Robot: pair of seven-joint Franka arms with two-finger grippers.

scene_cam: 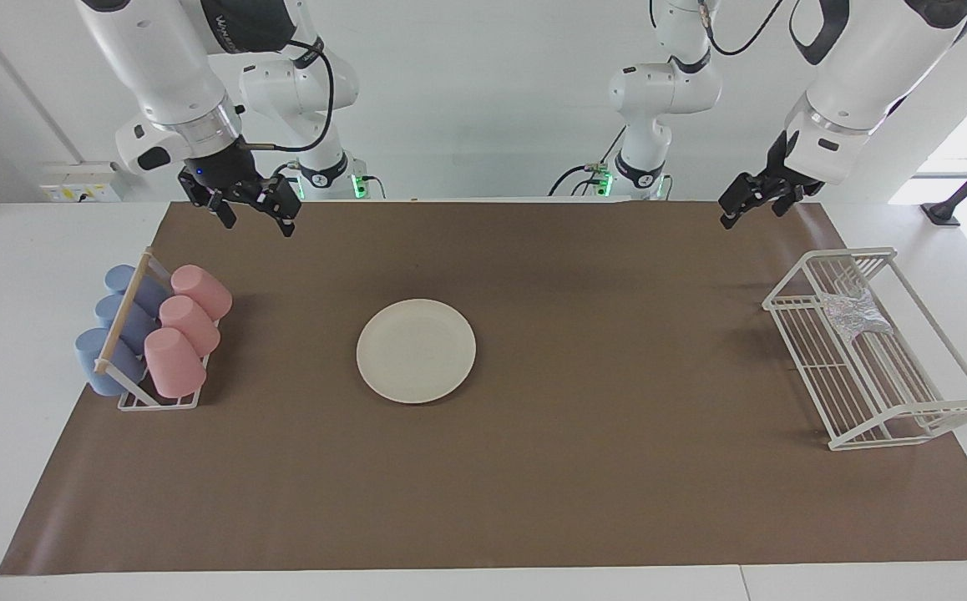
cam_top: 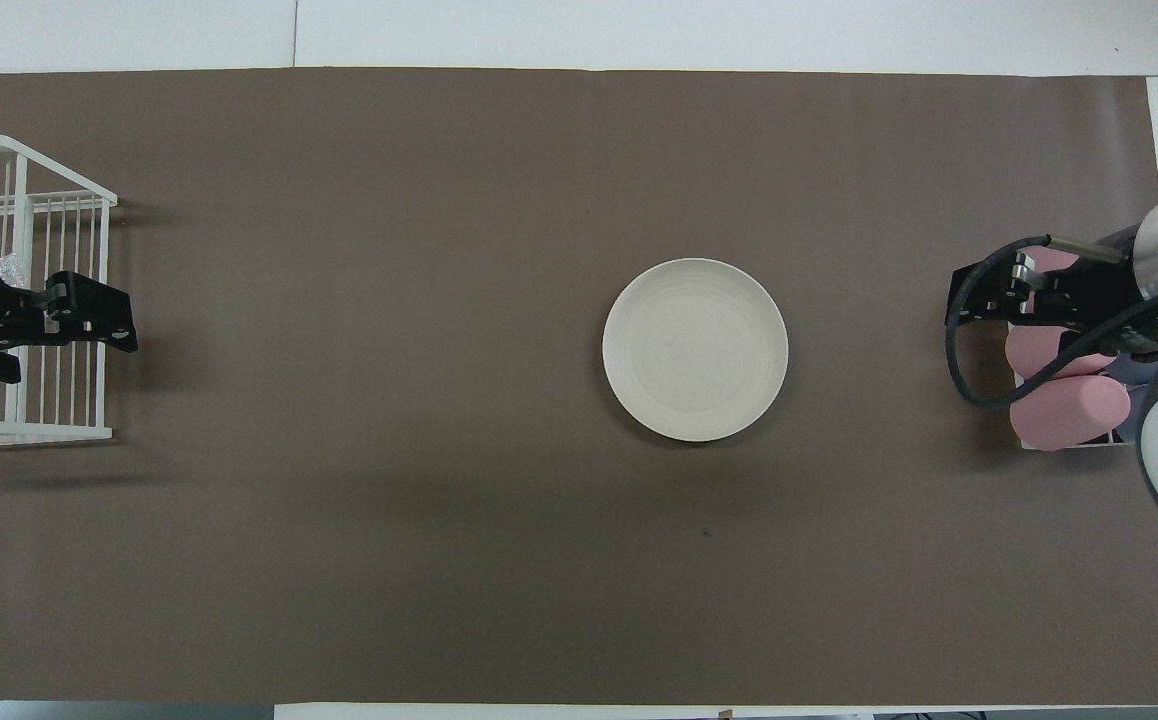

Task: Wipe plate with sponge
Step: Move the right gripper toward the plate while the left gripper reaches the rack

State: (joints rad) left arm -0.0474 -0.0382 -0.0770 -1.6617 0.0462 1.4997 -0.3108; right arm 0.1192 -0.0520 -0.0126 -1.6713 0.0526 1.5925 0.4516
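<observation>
My gripper will wipe the cream-white plate (cam_top: 695,348) with the sponge, and the plate should stay where it is then because it lies flat on the brown mat (cam_top: 662,440).
The cream-white plate (scene_cam: 416,351) lies flat on the brown mat near the table's middle, with nothing on it. The silvery, wrinkly sponge (scene_cam: 855,313) lies inside a white wire basket (scene_cam: 909,417) at the left arm's end of the table. My left gripper (scene_cam: 749,214) hangs open and empty in the air, well above that end of the mat and apart from the sponge. My right gripper (scene_cam: 256,223) hangs open and empty above the mat's edge, close to the cup rack and clear of the plate.
A rack (scene_cam: 129,399) holding pink cups (scene_cam: 174,361) and blue cups (scene_cam: 99,361) lying on their sides stands at the right arm's end of the table. The brown mat (scene_cam: 575,484) covers most of the table.
</observation>
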